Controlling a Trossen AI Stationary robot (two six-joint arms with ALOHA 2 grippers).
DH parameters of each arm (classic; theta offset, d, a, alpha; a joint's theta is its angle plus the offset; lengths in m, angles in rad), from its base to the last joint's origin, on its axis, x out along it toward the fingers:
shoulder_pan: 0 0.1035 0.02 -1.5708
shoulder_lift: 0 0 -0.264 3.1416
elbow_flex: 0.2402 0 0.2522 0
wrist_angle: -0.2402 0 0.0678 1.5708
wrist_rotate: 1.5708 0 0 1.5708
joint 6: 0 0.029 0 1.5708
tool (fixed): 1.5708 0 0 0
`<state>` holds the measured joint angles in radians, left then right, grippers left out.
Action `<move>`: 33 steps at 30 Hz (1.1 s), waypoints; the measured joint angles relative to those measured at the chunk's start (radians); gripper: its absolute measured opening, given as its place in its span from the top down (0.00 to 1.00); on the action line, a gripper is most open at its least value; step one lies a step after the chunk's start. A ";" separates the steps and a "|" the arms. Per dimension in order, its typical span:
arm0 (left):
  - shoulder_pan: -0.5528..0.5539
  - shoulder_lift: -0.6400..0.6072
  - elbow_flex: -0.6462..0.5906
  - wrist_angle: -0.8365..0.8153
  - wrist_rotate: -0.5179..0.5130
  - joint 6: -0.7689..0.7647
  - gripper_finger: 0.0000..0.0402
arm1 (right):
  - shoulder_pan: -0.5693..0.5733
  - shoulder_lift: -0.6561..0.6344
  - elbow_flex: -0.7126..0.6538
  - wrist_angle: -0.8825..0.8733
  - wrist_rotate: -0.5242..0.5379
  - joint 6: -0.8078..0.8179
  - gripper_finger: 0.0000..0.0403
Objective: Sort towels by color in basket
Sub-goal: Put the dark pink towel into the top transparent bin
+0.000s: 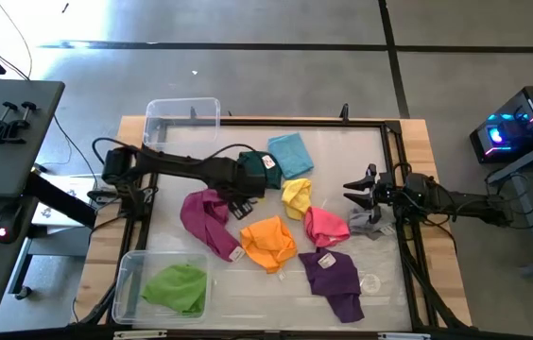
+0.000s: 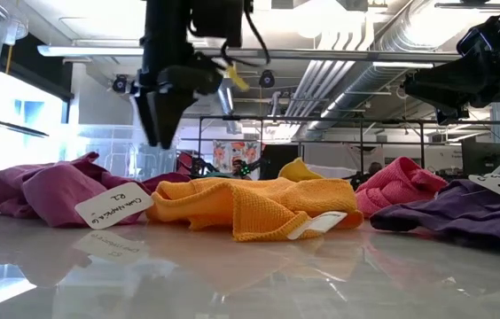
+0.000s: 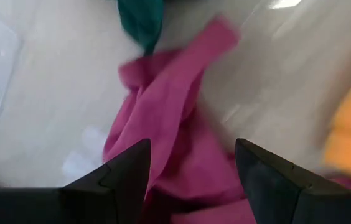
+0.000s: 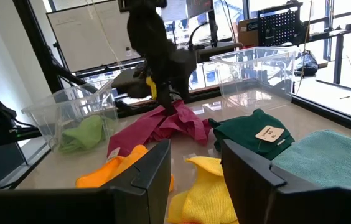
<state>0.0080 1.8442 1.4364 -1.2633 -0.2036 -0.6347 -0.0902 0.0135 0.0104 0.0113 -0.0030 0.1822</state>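
I expect the magenta towel (image 1: 208,223) to come free by itself when I lift it, since only the tip of the dark green towel (image 3: 147,43) touches it.
Several small towels lie spread on the table: magenta (image 1: 205,222), dark green (image 1: 255,170), light blue (image 1: 291,153), yellow (image 1: 297,196), pink (image 1: 325,227), orange (image 1: 268,242), purple (image 1: 335,276) and grey (image 1: 367,225). A lime towel (image 1: 177,286) lies in the near clear bin. My left gripper (image 1: 240,206) hangs open above the magenta towel (image 3: 163,118), next to the dark green one. In the low view its fingers (image 2: 161,133) stand clear above the cloth. My right gripper (image 1: 359,194) waits open and raised at the right, above the grey towel, facing the pile (image 4: 194,168).
A clear bin (image 1: 158,269) sits at the table's near left corner and a second clear bin (image 1: 181,118) at the far left corner. A black frame (image 1: 394,161) runs along the table's edges. White labels hang from several towels. Bare table shows near the front edge.
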 joint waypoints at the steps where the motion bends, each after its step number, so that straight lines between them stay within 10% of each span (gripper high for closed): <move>1: -0.005 0.011 0.000 -0.024 0.000 -0.003 0.45 | 0.000 0.000 0.000 0.000 0.000 0.000 0.66; 24: -0.126 0.044 -0.315 0.082 0.171 -0.177 0.51 | 0.000 0.000 0.000 0.000 0.000 0.000 0.66; 33: -0.077 0.030 -0.363 0.239 0.213 0.017 0.85 | 0.000 0.000 0.000 0.000 0.000 0.000 0.66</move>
<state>-0.0691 1.8745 1.0737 -1.0244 0.0092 -0.6176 -0.0902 0.0139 0.0105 0.0113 -0.0030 0.1822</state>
